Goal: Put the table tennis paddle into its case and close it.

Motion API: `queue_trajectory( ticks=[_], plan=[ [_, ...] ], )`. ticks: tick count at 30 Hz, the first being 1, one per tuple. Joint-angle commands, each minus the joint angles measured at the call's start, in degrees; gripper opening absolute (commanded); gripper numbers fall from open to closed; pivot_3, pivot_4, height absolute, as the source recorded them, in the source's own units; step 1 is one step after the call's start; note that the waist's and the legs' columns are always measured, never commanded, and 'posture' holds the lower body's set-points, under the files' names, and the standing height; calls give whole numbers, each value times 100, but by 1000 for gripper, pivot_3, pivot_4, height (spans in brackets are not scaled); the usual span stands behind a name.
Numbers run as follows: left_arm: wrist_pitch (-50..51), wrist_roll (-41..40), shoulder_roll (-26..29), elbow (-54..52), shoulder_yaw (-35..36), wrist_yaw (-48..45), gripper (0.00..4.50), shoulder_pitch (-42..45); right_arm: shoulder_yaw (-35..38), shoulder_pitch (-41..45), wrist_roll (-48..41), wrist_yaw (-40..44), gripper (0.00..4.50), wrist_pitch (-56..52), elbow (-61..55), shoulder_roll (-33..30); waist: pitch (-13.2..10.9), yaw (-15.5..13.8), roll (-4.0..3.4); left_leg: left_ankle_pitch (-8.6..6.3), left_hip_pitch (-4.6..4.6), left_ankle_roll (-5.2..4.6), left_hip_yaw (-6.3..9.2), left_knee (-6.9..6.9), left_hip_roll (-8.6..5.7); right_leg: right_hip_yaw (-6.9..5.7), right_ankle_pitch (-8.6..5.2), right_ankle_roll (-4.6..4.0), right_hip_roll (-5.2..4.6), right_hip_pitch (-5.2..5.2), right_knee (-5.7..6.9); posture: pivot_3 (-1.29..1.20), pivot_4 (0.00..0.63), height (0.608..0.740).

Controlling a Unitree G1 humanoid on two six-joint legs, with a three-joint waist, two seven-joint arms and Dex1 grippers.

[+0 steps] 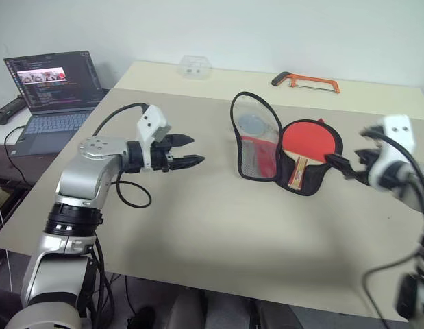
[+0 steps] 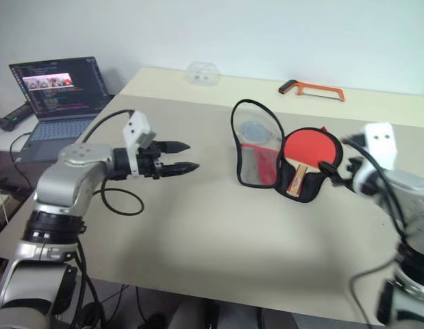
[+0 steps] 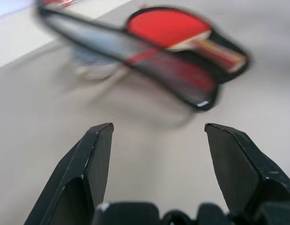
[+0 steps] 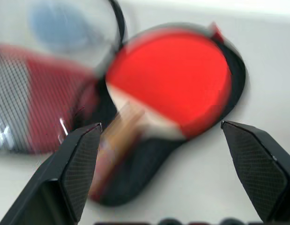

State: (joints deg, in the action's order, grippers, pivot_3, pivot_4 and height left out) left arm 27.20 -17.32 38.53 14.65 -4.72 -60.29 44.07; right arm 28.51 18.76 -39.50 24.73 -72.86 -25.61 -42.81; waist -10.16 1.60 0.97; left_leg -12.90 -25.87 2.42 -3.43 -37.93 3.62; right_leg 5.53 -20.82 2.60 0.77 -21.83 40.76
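I should expect a blue plush (image 1: 251, 124) to be behind the lid when I close it, because a blue shape can be seen through the lid's clear window (image 1: 257, 116).
The table tennis paddle (image 1: 307, 139) lies red face up inside the lower half of the case (image 1: 306, 188), its wooden handle pointing toward the table's front. The case's lid (image 1: 256, 140), with red panel and black mesh, stands raised on the paddle's left, so the case is unzipped and wide open. My right gripper (image 2: 333, 156) hovers just right of the case with its fingers spread open and nothing between them; the right wrist view looks onto the paddle (image 4: 173, 79). My left gripper (image 1: 195, 151) hangs open and empty above the table, well left of the case (image 3: 182, 79).
An orange-framed hacksaw (image 1: 306, 82) and a clear plastic box (image 1: 194, 66) lie at the table's far edge. An open laptop (image 1: 54, 89) sits on a side desk at the left. Bare tabletop (image 1: 218, 226) stretches between the case and the front edge.
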Motion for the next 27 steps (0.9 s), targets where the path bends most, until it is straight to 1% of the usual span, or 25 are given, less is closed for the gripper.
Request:
queue_trajectory(
  ticks=[1, 3, 5, 7, 8, 10, 11, 12, 17, 18, 23, 27],
  plan=[
    [-501, 360, -377, 707, -160, 244, 3399, 314, 756, -877, -39, 1908, 4474, 1787, 403, -272, -2, 8, 3, 0, 5, -1, 1, -4, -1, 0, 0, 0, 0, 7, 1, 0, 150, 740],
    [-729, 521, -515, 1032, -215, 261, 3399, 413, 953, -1274, -114, 2473, 4474, 2232, 686, -355, -7, 21, 12, 1, 12, -5, 5, -14, -4, -3, 1, 1, 0, 26, -1, 0, 150, 740],
    [-955, 689, -740, 1424, -320, 295, 3399, 532, 1273, -1781, -153, 3255, 4474, 2805, 1024, -434, -10, 41, 17, 2, 20, -5, 2, -16, -4, 3, 1, 0, 0, 32, 2, 0, 150, 740],
    [-1152, 875, -911, 1807, -423, 316, 3399, 674, 1531, -1956, -226, 3634, 4474, 3172, 1287, -477, -10, 37, 18, 2, 31, -5, 6, -16, -2, -1, 1, 0, 4, 41, 4, 0, 150, 740],
    [-1193, 928, -998, 1996, -423, 350, 3221, 766, 1586, -2024, -229, 3754, 4492, 3286, 1365, -523, -11, 41, 18, 2, 36, -5, 5, -15, -2, 0, 1, 0, 5, 45, 5, 0, 150, 740],
    [-1284, 1032, -1148, 2307, -441, 369, 2799, 927, 1631, -2135, -228, 3904, 4500, 3437, 1426, -582, -11, 38, 19, 2, 47, -5, 3, -16, -2, 4, 1, 0, 5, 53, 10, 0, 150, 740],
    [-1351, 1098, -1210, 2436, -463, 365, 2487, 993, 1626, -2173, -232, 3931, 4500, 3486, 1425, -596, -11, 38, 20, 2, 51, -5, 4, -15, -2, 3, 1, 0, 5, 57, 10, 0, 150, 740],
    [-1393, 1145, -1276, 2566, -468, 375, 2067, 1065, 1603, -2209, -239, 3935, 4500, 3527, 1383, -601, -12, 36, 21, 2, 55, -5, 5, -15, -2, 3, 1, 0, 6, 64, 10, 0, 150, 740],
    [-1555, 1313, -1518, 3011, -416, 433, 294, 1318, 1603, -2449, -473, 3955, 4500, 3489, 971, -609, -12, 25, 21, 3, 64, -3, 4, -13, -2, 3, 1, 1, 5, 73, 8, 0, 150, 740],
    [-1587, 1349, -1581, 3081, -421, 462, 28, 1353, 1638, -2501, -503, 3954, 4500, 3491, 932, -608, -12, 22, 21, 3, 64, -3, 5, -13, -2, 2, 1, 1, 5, 74, 8, 0, 150, 740],
    [-1747, 1552, -1800, 3469, -465, 588, 28, 1501, 1699, -2664, -573, 3914, 4500, 3563, 878, -607, -14, 9, 23, 4, 64, -3, 6, -15, -3, 0, 1, 1, 4, 77, 7, 0, 150, 740],
    [-1721, 1544, -2358, 3654, -378, 970, 28, 1660, 1678, -2661, -590, 3747, 4500, 3633, 848, -537, -14, 6, 24, 3, 66, -3, 5, -15, -4, 1, 1, 1, 4, 80, 7, 0, 150, 740]
  ],
)
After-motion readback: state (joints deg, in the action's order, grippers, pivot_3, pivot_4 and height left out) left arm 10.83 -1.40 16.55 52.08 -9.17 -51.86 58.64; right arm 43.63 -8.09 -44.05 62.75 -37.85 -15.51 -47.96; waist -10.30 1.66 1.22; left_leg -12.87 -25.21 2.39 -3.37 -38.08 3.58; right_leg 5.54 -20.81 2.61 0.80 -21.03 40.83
